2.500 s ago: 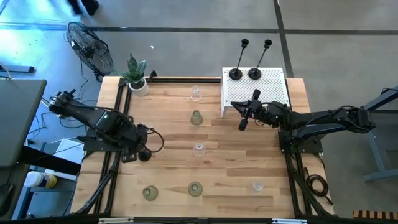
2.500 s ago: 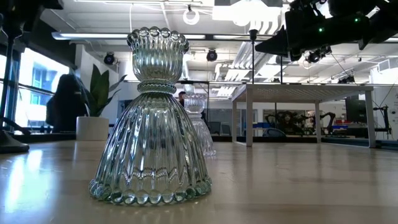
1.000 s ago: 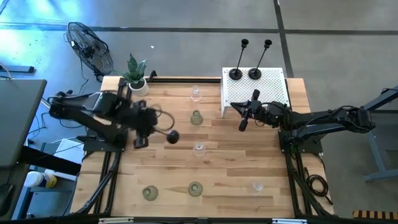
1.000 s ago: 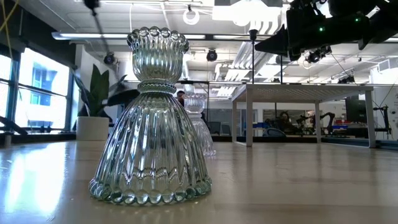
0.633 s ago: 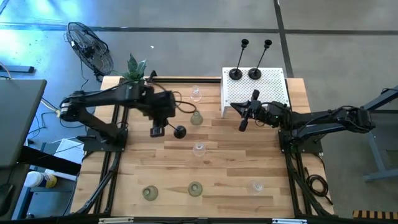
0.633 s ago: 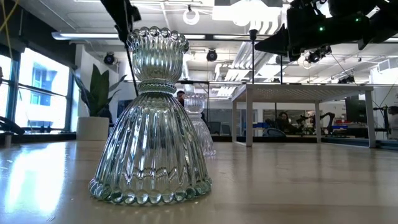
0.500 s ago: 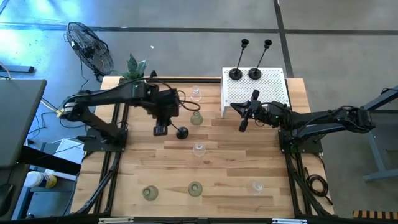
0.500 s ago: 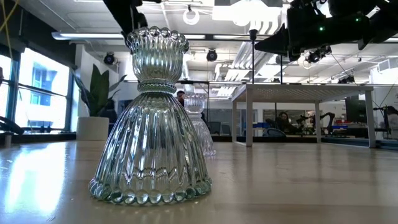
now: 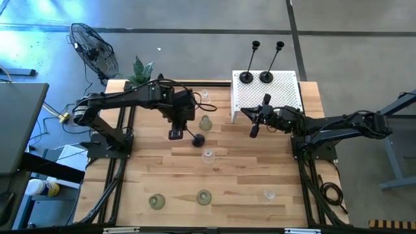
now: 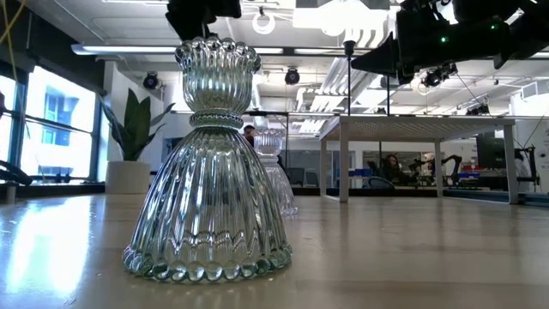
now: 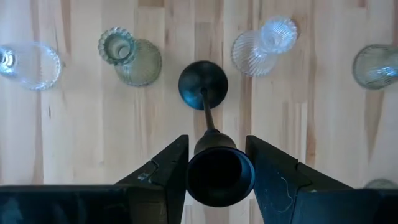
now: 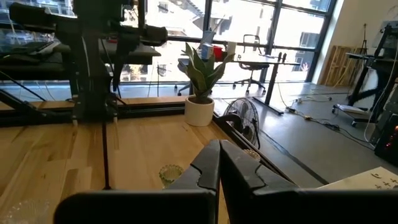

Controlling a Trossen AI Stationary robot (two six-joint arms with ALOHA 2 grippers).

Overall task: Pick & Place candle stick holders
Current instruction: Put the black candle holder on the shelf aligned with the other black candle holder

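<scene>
Next, I stand the black holder in the middle of the table for my right gripper to take, because my left gripper is holding it far from the white perforated box.
My left gripper is over the middle of the table, shut on a black candle stick holder with a round base and a thin stem; its wrist view looks down the stem to the base. My right gripper is shut and empty beside the white perforated box, on which two more black holders stand. Clear glass holders and pale-green ones stand on their bases on the table. My left gripper pinches the black holder's cup-shaped top end between its two fingers. The fingers come from above, pointing down. The holder hangs below them by its stem, base downward and a little tilted.
A green plant in a white pot stands at the far left corner. In the low view a pale-green holder fills the foreground and hides the carried holder. Bare boards lie left of the middle column of glass holders.
My left gripper has gone toward the table's right edge and a little toward the far edge, still shut on the black holder. The holder has travelled with it, hanging base down, to a spot between two glass holders in the middle.
</scene>
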